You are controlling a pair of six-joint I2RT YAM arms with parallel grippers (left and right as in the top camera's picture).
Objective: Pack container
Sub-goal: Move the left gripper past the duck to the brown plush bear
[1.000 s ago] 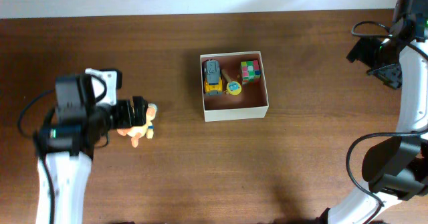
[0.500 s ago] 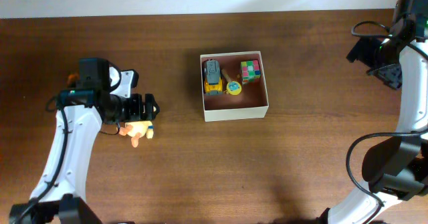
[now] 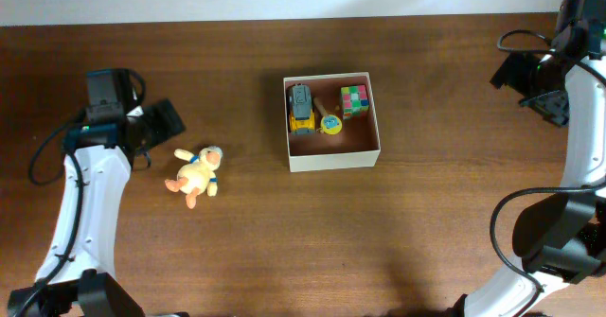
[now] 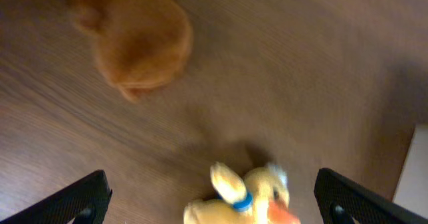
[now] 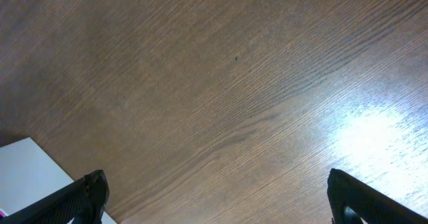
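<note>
I keep moving my left gripper over the brown plush toy, fingers wide, until they are on both sides of its body [image 4: 144, 40] and close, because the toy lies clear of the duck.
The container [image 3: 333, 158] is a square off-white box with a reddish-brown inside, at the table's middle. It holds a yellow-grey toy truck [image 3: 301, 108], a round yellow-blue toy [image 3: 330, 125] and a coloured cube [image 3: 354, 99]. A yellow plush duck [image 3: 194, 173] lies on the table left of the box. It also shows at the bottom of the left wrist view [image 4: 249, 196]. My left gripper [image 3: 163, 120] is open and empty, up and to the left of the duck; the left wrist view [image 4: 217, 207] shows its fingers wide apart. My right gripper [image 3: 519, 73] is open and empty at the far right, over bare wood [image 5: 221, 204].
A blurred orange-brown patch [image 4: 137, 40] shows at the top left of the left wrist view. The box's white wall edges into the left wrist view [image 4: 420, 170] and the right wrist view [image 5: 30, 177]. The wooden table [image 3: 284, 251] ends at a white strip along the back.
My left gripper has pulled back from over the duck to the left and far side. The duck stays lying on the table. The right arm has not moved.
</note>
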